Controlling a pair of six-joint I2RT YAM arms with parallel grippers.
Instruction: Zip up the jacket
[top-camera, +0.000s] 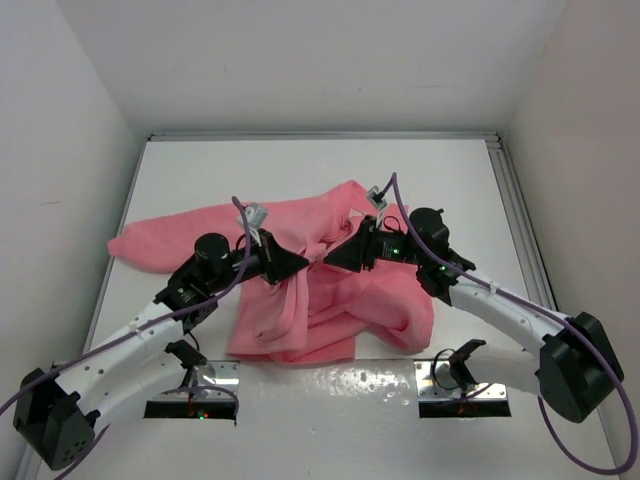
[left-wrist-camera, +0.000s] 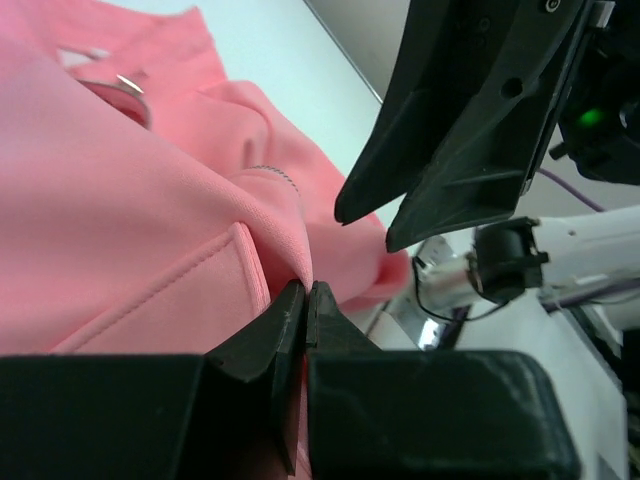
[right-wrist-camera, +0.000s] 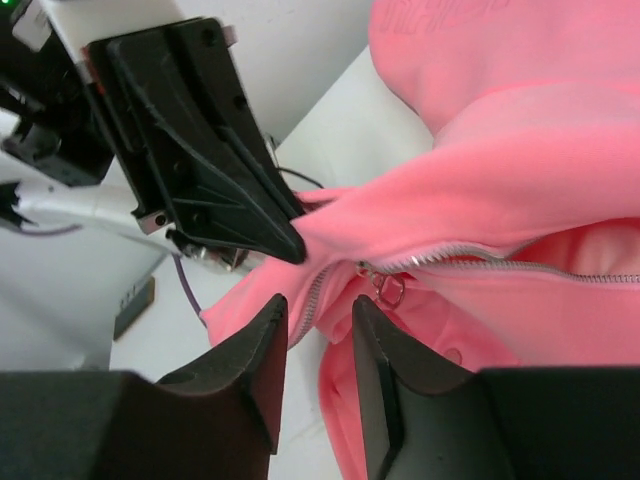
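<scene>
Next, I move my right gripper over and pinch the zipper pull (right-wrist-camera: 389, 289), because it hangs outside that gripper's fingers and loose zipper teeth (right-wrist-camera: 311, 302) lie between them.
The salmon-pink jacket (top-camera: 300, 300) lies crumpled at the middle of the white table, one sleeve stretched out to the left. My left gripper (left-wrist-camera: 305, 300) is shut on a fold of the jacket's front edge and holds it up. My right gripper (right-wrist-camera: 318, 320) faces it, tips almost meeting, and is open. A loose strip of zipper teeth (right-wrist-camera: 312, 300) runs through the gap between its fingers without being pinched. The small metal zipper pull (right-wrist-camera: 390, 290) hangs just beyond the right-hand fingertip, at the end of the joined zipper (right-wrist-camera: 480, 258). In the overhead view both grippers, left (top-camera: 297, 262) and right (top-camera: 333, 256), meet over the jacket.
White walls enclose the table on three sides, and a metal rail (top-camera: 520, 220) runs along its right edge. Two metal mounting plates (top-camera: 205, 375) (top-camera: 455, 375) sit at the near edge by the arm bases. Purple cables loop off both arms.
</scene>
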